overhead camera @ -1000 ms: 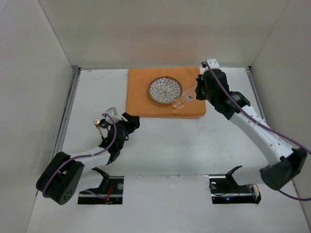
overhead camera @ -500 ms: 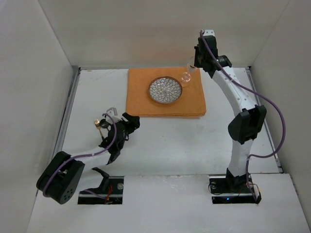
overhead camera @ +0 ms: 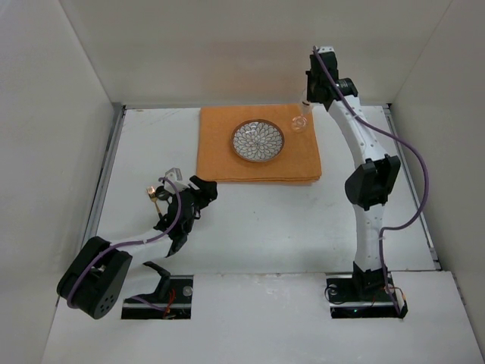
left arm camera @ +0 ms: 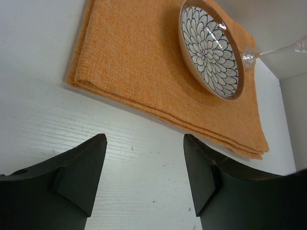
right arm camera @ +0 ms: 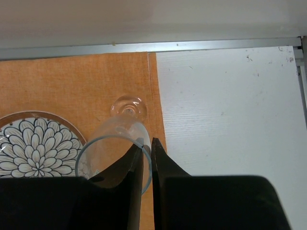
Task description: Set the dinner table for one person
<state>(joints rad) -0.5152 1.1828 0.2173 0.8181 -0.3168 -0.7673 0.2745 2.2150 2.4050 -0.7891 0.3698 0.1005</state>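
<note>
The wine glass is upright and its foot [right arm camera: 128, 107] is inside the cloth's corner [overhead camera: 300, 123], clear of the bowl. My right gripper should continue to lower the wine glass and let go once it sits flat.
The white dinner table [overhead camera: 258, 227] carries an orange cloth [overhead camera: 220, 155] at the back. On the cloth sits a flower-patterned bowl [overhead camera: 258, 140], also in the left wrist view [left arm camera: 210, 48]. My right gripper [overhead camera: 307, 106] is shut on the rim of a clear wine glass [overhead camera: 299, 123], one finger inside the bowl of the glass [right arm camera: 112, 143] and one outside. The glass is held upright, its foot [right arm camera: 128, 106] at the cloth's far right corner. I cannot tell if the foot touches the cloth. My left gripper [overhead camera: 203, 191] is open and empty, low over the bare table [left arm camera: 144, 143], near the cloth's front left corner.
Metal rails run along the table's left [overhead camera: 106, 174] and right [overhead camera: 403, 163] edges, and white walls close it in at the back and sides. The cloth's right edge [right arm camera: 156, 105] borders bare tabletop [right arm camera: 230, 105].
My right arm lifted the wine glass from lying beside the bowl's front right, swung it up and back, and now holds it upright at the cloth's far right corner. The left arm has not moved.
</note>
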